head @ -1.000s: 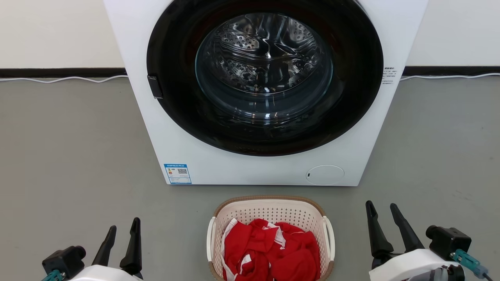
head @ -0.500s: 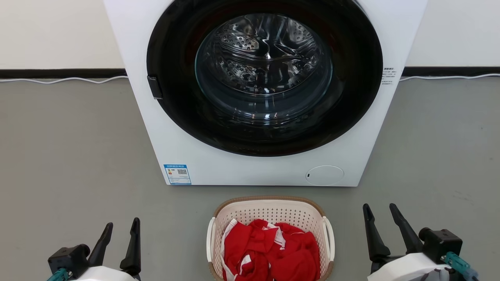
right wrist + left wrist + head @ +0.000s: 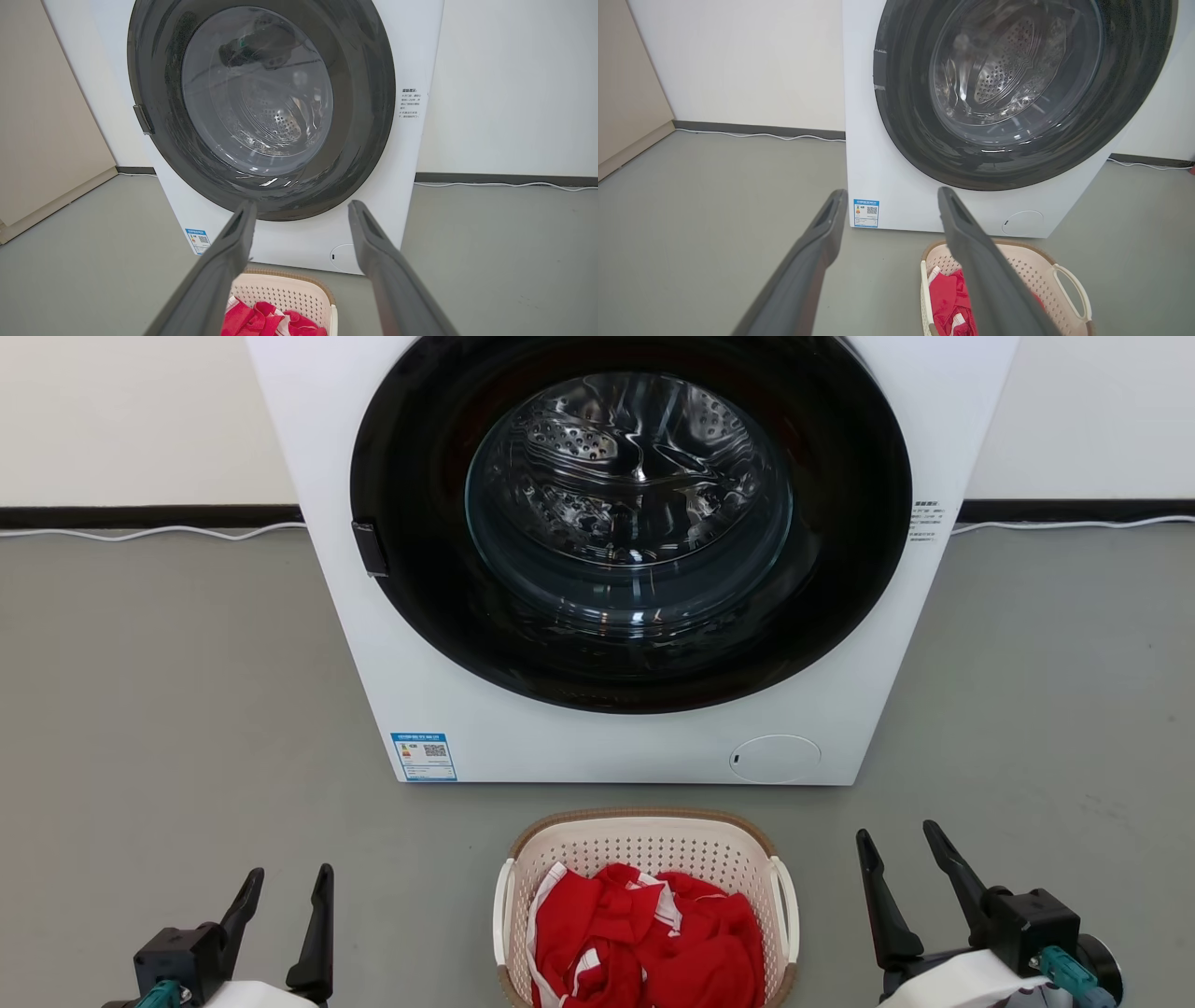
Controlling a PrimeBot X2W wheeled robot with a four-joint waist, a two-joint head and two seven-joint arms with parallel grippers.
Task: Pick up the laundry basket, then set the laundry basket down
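Note:
My gripper will lift the laundry basket, and the red and white clothes (image 3: 650,941) will come along in a settled heap, since they sit below the brown rim (image 3: 639,812).
The laundry basket (image 3: 644,845) is cream perforated plastic with a brown rim and white loop handles. It rests on the grey floor just in front of the washing machine, holding red and white clothes (image 3: 644,938). My left gripper (image 3: 289,877) is open, well to the basket's left and clear of it. My right gripper (image 3: 894,835) is open on the basket's right, also apart from it. The basket (image 3: 1031,275) sits low right in the left wrist view, partly behind a finger. In the right wrist view, the basket (image 3: 289,289) lies low between my fingers.
A white front-loading washing machine (image 3: 635,569) with a shut dark round door stands close behind the basket. A white cable (image 3: 140,532) runs along the dark skirting at the wall. Grey floor (image 3: 168,709) spreads on both sides of the machine.
Both grippers have turned a little, staying open. The view has tipped a touch, so the machine and basket sit lower. The basket has not moved.

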